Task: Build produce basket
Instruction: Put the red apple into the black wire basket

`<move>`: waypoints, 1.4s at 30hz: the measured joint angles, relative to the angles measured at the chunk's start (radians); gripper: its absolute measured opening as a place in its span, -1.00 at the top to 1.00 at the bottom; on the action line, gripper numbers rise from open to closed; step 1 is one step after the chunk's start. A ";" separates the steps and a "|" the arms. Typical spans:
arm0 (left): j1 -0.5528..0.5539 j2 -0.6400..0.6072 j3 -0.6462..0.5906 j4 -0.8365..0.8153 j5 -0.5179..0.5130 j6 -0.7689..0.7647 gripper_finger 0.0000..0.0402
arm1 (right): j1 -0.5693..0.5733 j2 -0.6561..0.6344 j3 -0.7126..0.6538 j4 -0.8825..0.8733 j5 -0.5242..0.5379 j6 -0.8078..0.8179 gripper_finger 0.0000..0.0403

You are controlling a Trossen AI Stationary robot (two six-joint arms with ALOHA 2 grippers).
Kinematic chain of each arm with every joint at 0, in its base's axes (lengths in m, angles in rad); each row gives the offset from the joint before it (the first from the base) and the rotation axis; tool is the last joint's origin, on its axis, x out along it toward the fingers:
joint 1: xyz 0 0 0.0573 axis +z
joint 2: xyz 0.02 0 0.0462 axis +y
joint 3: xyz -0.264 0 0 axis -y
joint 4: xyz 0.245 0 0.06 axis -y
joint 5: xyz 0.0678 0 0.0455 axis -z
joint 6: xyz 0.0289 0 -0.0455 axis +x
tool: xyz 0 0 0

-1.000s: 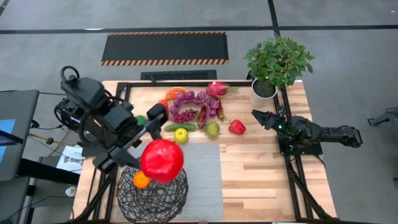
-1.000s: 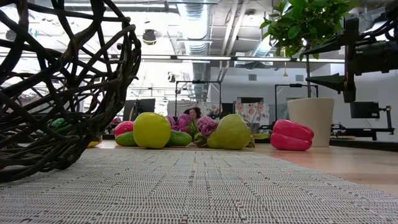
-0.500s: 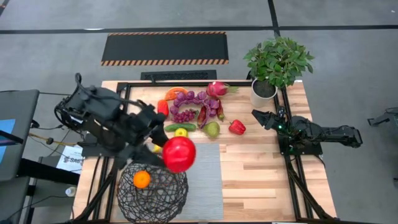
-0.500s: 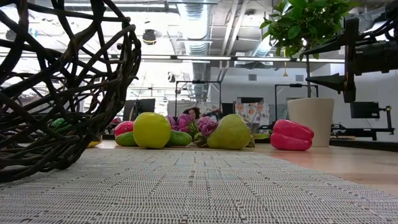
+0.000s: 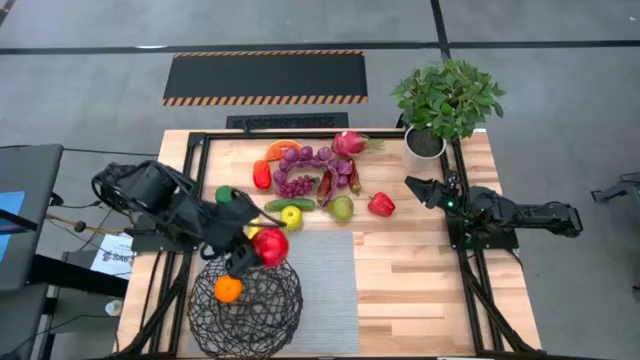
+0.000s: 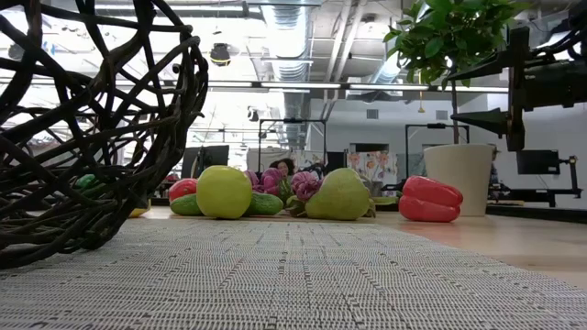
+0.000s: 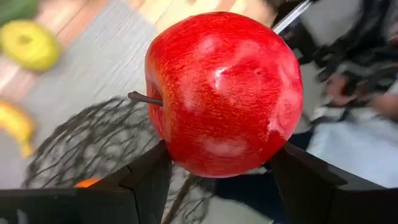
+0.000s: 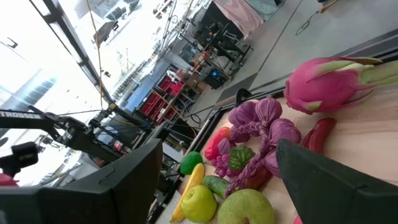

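The red apple is clear above the basket's rim with room open beside the orange, so my left gripper should keep lowering into that room and let go.
My left gripper is shut on a red apple just above the far rim of the black wire basket, which stands on a grey mat and holds an orange. The rest of the produce lies at the table's far middle: purple grapes, a pink dragonfruit, a green pear, a red pepper, a yellow-green apple and a cucumber. My right gripper waits open at the right, pointing level toward the pile. My left gripper pinches the red apple between its two fingers, one on each opposite side of the apple's lower half. The fingers slant down from the table's left. The apple is lifted clear above the basket, lying over with its stem pointing sideways.
A leafy plant in a white pot stands at the far right corner, close to my right gripper. The grey mat has bare room to the right of the basket. A black frame runs around the table.
My left gripper has come down toward the basket with the red apple, tipping to point downward and rolling about its wrist. The apple stays clamped and now hangs just above the basket's far rim.
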 joint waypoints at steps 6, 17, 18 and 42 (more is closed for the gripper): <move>-0.013 0.015 -0.128 -0.022 0.032 -0.032 -0.15 | 0.000 0.000 0.000 0.000 0.000 0.000 -0.66; -0.052 0.011 -0.409 -0.027 0.099 -0.114 -0.15 | 0.000 0.000 0.000 0.000 -0.003 0.000 -0.66; -0.055 0.011 -0.438 -0.017 0.112 -0.115 -0.15 | 0.000 0.000 0.000 0.000 -0.007 0.000 -0.66; -0.039 0.011 -1.016 0.459 0.289 0.029 -0.19 | 0.000 0.000 0.000 -0.003 -0.041 0.000 -0.66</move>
